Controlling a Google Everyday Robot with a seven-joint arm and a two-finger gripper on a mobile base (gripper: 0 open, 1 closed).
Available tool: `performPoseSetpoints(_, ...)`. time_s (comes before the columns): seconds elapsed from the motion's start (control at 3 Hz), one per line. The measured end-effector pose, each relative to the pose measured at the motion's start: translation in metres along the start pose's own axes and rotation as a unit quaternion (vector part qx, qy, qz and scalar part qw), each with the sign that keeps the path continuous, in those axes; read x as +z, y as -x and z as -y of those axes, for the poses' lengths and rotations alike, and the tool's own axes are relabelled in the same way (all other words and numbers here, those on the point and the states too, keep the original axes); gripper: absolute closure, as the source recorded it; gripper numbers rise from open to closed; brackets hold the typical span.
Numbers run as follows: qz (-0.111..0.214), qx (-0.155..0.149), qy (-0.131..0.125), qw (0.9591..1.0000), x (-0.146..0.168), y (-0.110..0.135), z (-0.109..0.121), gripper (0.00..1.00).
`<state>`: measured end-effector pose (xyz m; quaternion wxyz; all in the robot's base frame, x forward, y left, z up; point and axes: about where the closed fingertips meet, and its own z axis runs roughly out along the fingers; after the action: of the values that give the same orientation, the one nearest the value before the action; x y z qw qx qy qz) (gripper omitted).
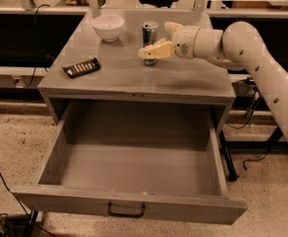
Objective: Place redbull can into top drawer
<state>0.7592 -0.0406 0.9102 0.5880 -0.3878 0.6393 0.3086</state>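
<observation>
The redbull can [150, 41] is tall and thin on a narrow base [150, 63]. I expect it to fall onto its side when I put it in the drawer.
The redbull can [149, 33] stands upright near the middle of the grey cabinet's top [183, 80], slightly toward the front. My gripper [155, 39] has reached in from the right and is open at the can. One cream finger [154, 50] crosses in front of the can's lower half. The other finger [171, 27] lies just to the can's right rear. The can rests on the surface. The top drawer [75, 199] is pulled far out toward me and is empty inside. Its dark handle [126, 211] is centred on the front panel.
A white bowl [108, 27] sits at the back left of the cabinet top. A flat black remote-like object [81, 67] lies near the left edge. My white arm [262, 68] spans the right side. Cables [1, 177] run over the floor at left, and black desks stand behind.
</observation>
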Motion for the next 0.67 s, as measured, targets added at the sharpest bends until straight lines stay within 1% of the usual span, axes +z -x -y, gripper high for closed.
performPoseSetpoints(0.33, 0.013, -0.001, 0.006, 0.9999, 0.018, 0.009, 0.001, 0.00)
performPoseSetpoints(0.67, 0.027, -0.001, 0.013, 0.9996, 0.033, 0.019, 0.002, 0.18)
